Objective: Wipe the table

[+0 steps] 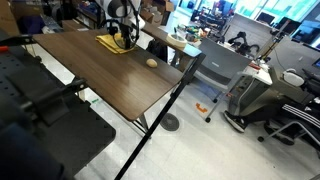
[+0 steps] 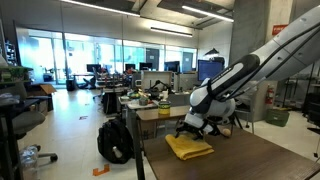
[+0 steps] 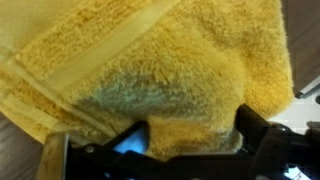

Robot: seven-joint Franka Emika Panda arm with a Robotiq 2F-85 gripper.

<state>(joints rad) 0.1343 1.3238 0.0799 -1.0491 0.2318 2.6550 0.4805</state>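
The yellow towel under the robot's gripper is close to the table's edge [image 3: 307, 88], so the robot should sweep the towel back over the open tabletop [image 1: 74, 42].
A folded yellow towel [image 1: 112, 44] [image 2: 189, 148] lies near the far end of the dark brown wood-grain table [image 1: 110, 80] [image 2: 240, 160]. My gripper [image 1: 123, 36] [image 2: 194, 128] reaches down onto the towel's top. In the wrist view the towel [image 3: 150, 60] fills almost the whole picture. My gripper [image 3: 190, 138] stands open there, and its dark fingers [image 3: 255, 125] straddle a bulge of the cloth. The fingers look pressed into the towel and are not pinched shut on it.
A small tan lump [image 1: 152, 63] lies on the table near the towel. Light desks with clutter [image 1: 175, 40] stand just beyond the table's end. A black backpack [image 2: 115, 140] sits on the floor, and office chairs [image 1: 255, 95] stand to the side.
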